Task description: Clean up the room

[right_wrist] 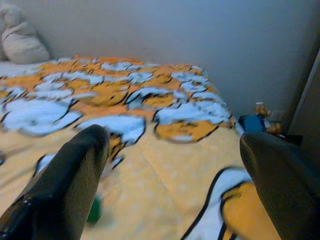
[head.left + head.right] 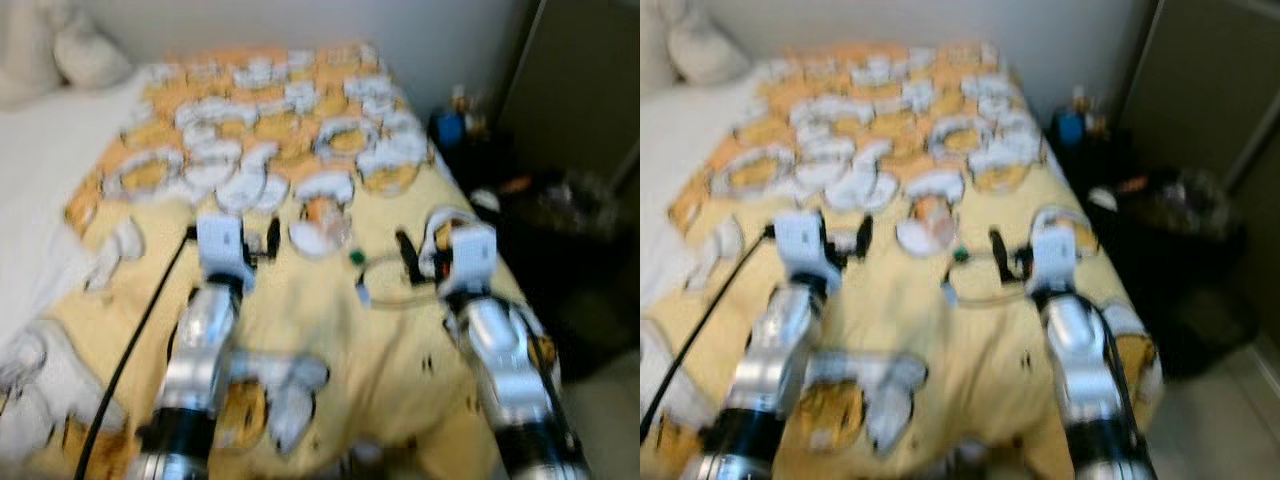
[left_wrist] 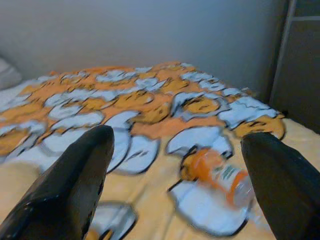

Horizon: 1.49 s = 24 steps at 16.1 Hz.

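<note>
The bottle [image 2: 325, 218] should be empty when I lift it, because the clear end [image 2: 340, 230] beside the orange label looks pale and see-through.
A bed lies before me under a yellow blanket [image 2: 330, 340] with orange and white patches. An orange bottle [image 2: 322, 215] lies on its side mid-blanket, also seen as the bottle [image 3: 220, 175] just ahead of my left gripper [image 3: 177, 140], whose fingers are spread open and hold nothing. A small green object [image 2: 355, 258] rests between the two arms, and a looped cord [image 2: 390, 285] hangs from my right gripper. My right gripper [image 1: 174, 137] hovers open and empty over the blanket, with the green object [image 1: 95, 210] near one finger. All views are blurred.
A dark bin with a black bag [image 2: 570, 210] stands on the floor right of the bed, beside a blue item [image 2: 450, 127] and a dark door [image 2: 580, 70]. A pillow [image 2: 85, 55] and white sheet [image 2: 40, 170] lie far left. A black cable [image 2: 140, 330] trails along my left arm.
</note>
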Motion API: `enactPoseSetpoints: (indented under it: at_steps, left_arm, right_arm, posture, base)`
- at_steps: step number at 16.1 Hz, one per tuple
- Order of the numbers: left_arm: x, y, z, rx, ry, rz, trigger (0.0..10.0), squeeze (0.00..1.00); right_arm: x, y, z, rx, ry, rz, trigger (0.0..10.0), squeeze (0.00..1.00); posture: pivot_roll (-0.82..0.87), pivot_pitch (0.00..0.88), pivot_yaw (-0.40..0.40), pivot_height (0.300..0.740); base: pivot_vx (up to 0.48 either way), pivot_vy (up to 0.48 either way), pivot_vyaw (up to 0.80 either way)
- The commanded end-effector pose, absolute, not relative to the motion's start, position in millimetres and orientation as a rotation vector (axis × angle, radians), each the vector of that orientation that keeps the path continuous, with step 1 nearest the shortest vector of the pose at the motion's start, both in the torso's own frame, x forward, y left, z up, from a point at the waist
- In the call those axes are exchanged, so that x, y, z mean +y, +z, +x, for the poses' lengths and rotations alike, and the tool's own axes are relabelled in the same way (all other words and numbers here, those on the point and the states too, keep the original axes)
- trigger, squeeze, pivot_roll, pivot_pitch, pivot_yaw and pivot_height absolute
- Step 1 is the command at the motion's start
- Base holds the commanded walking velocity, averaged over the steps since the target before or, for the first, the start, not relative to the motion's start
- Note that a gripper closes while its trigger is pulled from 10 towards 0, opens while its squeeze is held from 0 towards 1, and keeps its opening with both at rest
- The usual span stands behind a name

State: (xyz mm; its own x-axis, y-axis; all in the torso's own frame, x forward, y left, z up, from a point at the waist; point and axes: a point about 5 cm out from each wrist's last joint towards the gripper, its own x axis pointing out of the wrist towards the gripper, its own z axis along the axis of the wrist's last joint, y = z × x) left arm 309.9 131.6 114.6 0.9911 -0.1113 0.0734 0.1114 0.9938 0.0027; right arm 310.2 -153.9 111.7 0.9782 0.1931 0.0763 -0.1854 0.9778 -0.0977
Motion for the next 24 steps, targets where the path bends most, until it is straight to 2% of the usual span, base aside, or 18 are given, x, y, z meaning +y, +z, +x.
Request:
enactPoseSetpoints:
  at_steps: [1,4,7,10,12,13,15,17,23,24]
  left_arm:
    - [123.8,123.9,309.9,-0.119,-0.109,0.054,10.0,0.0]
    - [122.9,132.8,310.2,-0.134,-0.101,0.082,10.0,0.0]
    - [137.0,136.8,308.9,-0.102,-0.083,0.143,10.0,0.0]
    - [187.9,147.1,293.3,-0.053,-0.003,0.303,10.0,0.0]
    - [225.7,155.7,281.4,-0.018,0.048,0.291,10.0,0.0]
    - [225.3,157.3,274.2,-0.006,0.012,0.265,10.0,0.0]
    - [198.8,157.2,261.2,0.002,-0.158,0.208,10.0,0.0]
    - [181.9,154.9,245.8,0.041,-0.227,0.152,10.0,0.0]
    - [181.5,153.0,225.7,0.12,-0.253,0.135,10.0,0.0]
    - [175.6,156.3,221.7,0.104,-0.314,0.173,10.0,0.0]
  right_arm:
    - [-154.5,127.4,327.4,-0.089,0.187,-0.057,10.0,0.0]
    - [-140.2,152.5,367.4,-0.052,0.225,-0.021,10.0,0.0]
    - [-119.8,160.1,390.1,0.042,0.269,-0.022,10.0,0.0]
    - [-106.5,150.2,396.6,0.164,0.251,-0.037,10.0,0.0]
    - [-106.1,146.6,397.8,0.202,0.205,-0.069,10.0,0.0]
    - [-108.1,146.2,398.6,0.208,0.177,-0.097,10.0,0.0]
    - [-111.8,147.2,399.9,0.201,0.135,-0.163,10.0,0.0]
    - [-117.8,140.0,398.3,0.236,0.085,-0.16,10.0,0.0]
    - [-136.7,120.4,391.0,0.313,-0.024,-0.171,10.0,0.0]
    - [-139.6,115.7,389.1,0.338,-0.034,-0.152,10.0,0.0]
  posture:
    - [-0.22,0.0,0.073,0.714]
    - [-0.18,0.0,0.074,0.714]
    - [-0.09,0.0,0.066,0.714]
    - [0.02,0.061,0.06,0.714]
    - [0.09,0.101,0.058,0.714]
    - [0.11,0.121,0.053,0.714]
    - [0.13,0.139,0.049,0.714]
    - [0.14,0.173,0.053,0.714]
    - [0.15,0.229,0.073,0.714]
    - [0.15,0.236,0.073,0.714]
  base:
    - [0.0,0.0,0.0]
    - [0.0,0.0,0.0]
    - [0.0,0.0,0.0]
    - [0.0,0.0,0.0]
    - [0.0,0.0,0.0]
    - [0.0,0.0,0.0]
    - [0.0,0.0,0.0]
    - [0.0,0.0,0.0]
    - [0.0,0.0,0.0]
    - [0.0,0.0,0.0]
